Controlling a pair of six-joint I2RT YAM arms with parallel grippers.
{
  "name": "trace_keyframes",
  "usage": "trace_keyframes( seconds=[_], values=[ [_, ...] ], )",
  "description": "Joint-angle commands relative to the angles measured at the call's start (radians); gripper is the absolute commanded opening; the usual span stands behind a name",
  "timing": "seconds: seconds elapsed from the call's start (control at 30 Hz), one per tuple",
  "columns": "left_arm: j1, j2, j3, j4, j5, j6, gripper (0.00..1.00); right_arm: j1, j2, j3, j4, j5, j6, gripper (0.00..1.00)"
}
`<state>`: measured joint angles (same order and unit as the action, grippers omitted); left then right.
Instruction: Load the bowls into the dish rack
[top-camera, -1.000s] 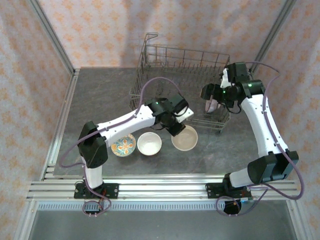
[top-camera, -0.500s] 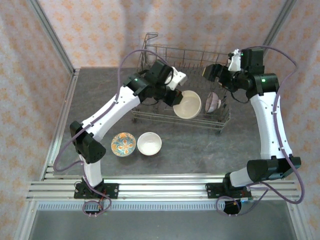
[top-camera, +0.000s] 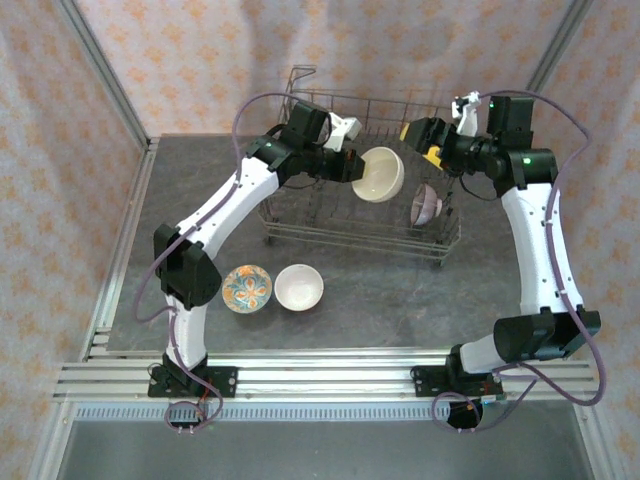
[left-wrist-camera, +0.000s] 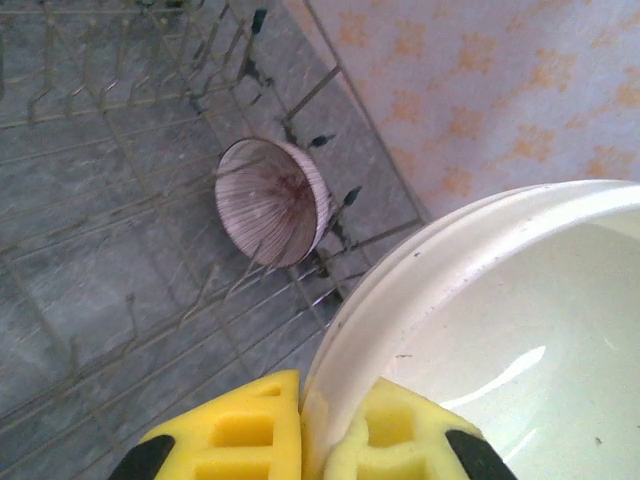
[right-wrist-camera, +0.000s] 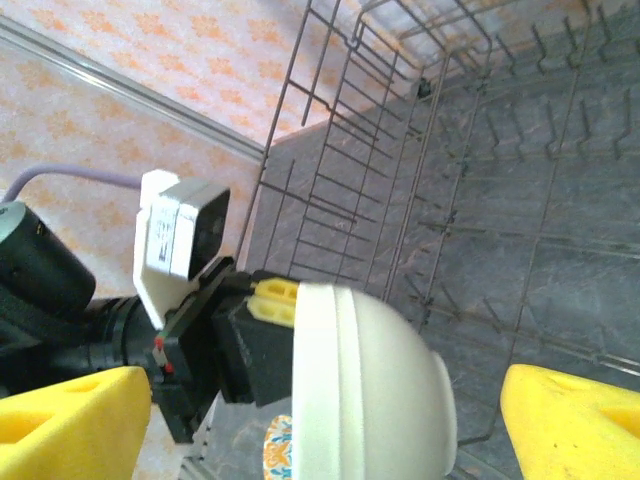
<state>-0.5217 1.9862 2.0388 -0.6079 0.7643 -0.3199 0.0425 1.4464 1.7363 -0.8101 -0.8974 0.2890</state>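
Note:
I keep moving my right gripper's open fingers in, as they line up with the cream bowl's rim (right-wrist-camera: 314, 390) and base, until they straddle the cream bowl, then close them.
My left gripper (top-camera: 352, 165) (left-wrist-camera: 302, 410) is shut on the rim of a cream bowl (top-camera: 378, 173) (left-wrist-camera: 500, 300), held on edge above the middle of the grey wire dish rack (top-camera: 300, 100). A mauve striped bowl (top-camera: 427, 204) (left-wrist-camera: 270, 200) stands tilted among the tines at the rack's right end. My right gripper (top-camera: 425, 135) (right-wrist-camera: 320, 420) hovers open over the rack's back right. It faces the cream bowl (right-wrist-camera: 370, 390), which is still just beyond the tips of the yellow fingers. A floral bowl (top-camera: 247, 289) and a white bowl (top-camera: 299, 286) rest on the table in front of the rack.
The rack's tall wire sides (right-wrist-camera: 420, 150) and upright tines (left-wrist-camera: 150, 300) lie under both grippers. Patterned walls close in the table at the back and sides. The left gripper's yellow pads (right-wrist-camera: 270, 300) show beside the bowl in the right wrist view.
My left arm lifted the cream bowl off the table and carried it back over the rack. My right gripper drew up and back from the mauve bowl, which stays in the rack.

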Motion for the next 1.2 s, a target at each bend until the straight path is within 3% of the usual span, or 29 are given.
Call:
trace_keyframes(
  seconds=[0.0, 0.27, 0.73, 1.17],
  values=[
    [0.018, -0.009, -0.032, 0.261, 0.144, -0.162, 0.00, -0.004, -0.022, -0.017, 0.043, -0.086, 0.005, 0.91],
    [0.032, 0.015, -0.080, 0.474, 0.221, -0.331, 0.00, -0.006, -0.029, -0.070, 0.026, -0.112, -0.020, 0.91],
    [0.011, 0.096, -0.036, 0.588, 0.299, -0.449, 0.00, -0.006, -0.038, -0.138, 0.122, -0.227, 0.023, 0.90],
    [-0.022, 0.148, 0.004, 0.626, 0.307, -0.485, 0.00, -0.006, -0.012, -0.110, 0.062, -0.179, 0.021, 0.87]
  ],
)
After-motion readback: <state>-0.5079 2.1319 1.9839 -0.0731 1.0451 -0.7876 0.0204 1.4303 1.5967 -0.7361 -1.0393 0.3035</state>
